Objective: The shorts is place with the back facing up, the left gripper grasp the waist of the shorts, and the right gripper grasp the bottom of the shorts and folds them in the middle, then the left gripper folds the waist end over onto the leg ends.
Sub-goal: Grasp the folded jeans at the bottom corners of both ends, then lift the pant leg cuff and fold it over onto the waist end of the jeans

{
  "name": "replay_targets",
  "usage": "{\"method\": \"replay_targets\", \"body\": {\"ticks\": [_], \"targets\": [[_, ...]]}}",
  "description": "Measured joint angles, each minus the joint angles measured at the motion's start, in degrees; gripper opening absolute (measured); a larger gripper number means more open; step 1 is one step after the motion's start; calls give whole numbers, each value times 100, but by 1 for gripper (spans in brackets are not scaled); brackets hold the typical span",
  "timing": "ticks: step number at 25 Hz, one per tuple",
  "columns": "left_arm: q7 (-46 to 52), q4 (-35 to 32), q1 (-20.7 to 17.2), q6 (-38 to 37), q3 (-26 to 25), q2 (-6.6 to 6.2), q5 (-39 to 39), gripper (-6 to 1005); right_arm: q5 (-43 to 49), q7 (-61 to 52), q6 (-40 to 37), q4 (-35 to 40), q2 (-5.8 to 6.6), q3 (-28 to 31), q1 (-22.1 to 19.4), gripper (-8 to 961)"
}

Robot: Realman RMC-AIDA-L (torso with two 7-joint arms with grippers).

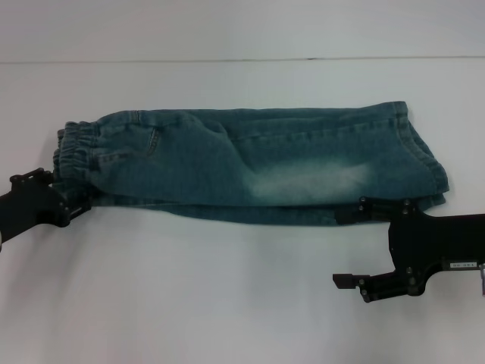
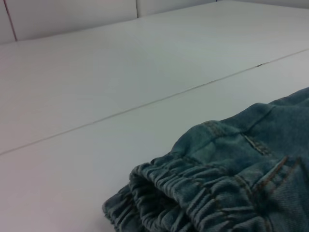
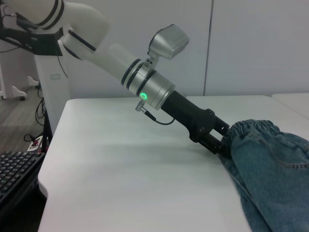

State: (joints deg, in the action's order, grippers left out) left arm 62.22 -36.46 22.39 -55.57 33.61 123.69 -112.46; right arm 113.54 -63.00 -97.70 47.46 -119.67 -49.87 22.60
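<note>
The robot's left gripper is about to take hold of only the near corner of the gathered waist (image 1: pixel 76 192), so the elastic waist (image 1: pixel 76 150) will droop and crumple when the robot folds it over.
The blue-green denim shorts (image 1: pixel 250 163) lie folded lengthwise on the white table (image 1: pixel 189 288), with the elastic waist (image 1: pixel 76 152) on the left and the leg ends (image 1: pixel 424 152) on the right. My left gripper (image 1: pixel 78 203) is at the waist's near corner, still open around the fabric. The right wrist view shows the same left gripper (image 3: pixel 223 146) with its fingers apart at the waist (image 3: pixel 251 129). My right gripper (image 1: pixel 339 246) is open at the near edge by the leg ends. Its upper finger (image 1: pixel 356 213) hovers well above the shorts' near edge and its lower finger (image 1: pixel 347 279) is over bare table. The left wrist view shows the gathered waist (image 2: pixel 193 188) close up.
A seam line (image 1: pixel 227 61) crosses the table behind the shorts. In the right wrist view, the table's edge (image 3: pixel 46 169) drops off beside a keyboard (image 3: pixel 14 174), and a wall panel stands behind.
</note>
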Motion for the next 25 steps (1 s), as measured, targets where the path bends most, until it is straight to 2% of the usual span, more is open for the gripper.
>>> {"method": "replay_targets", "body": {"ticks": [2,8,13,18,25], "targets": [[-1,-41,-28,-87,-20,8,8,797,-1,-1,9,0,1,2,0,918],[-4,-143,-108,-341,-48,14,66,569,-13,-2,36,0,5,13,-4,915],[-13,-152,-120,-510,-43,14,86,326,-18,-1,94,-29,3,96,-37,909],[75,-233,-71,-690,-9,8,42,152,-101,32,255,-143,-13,352,-51,904],[1099,-1083,-71,-987,233,12,-306,114,-789,183,1052,-603,-25,377,21,896]]}}
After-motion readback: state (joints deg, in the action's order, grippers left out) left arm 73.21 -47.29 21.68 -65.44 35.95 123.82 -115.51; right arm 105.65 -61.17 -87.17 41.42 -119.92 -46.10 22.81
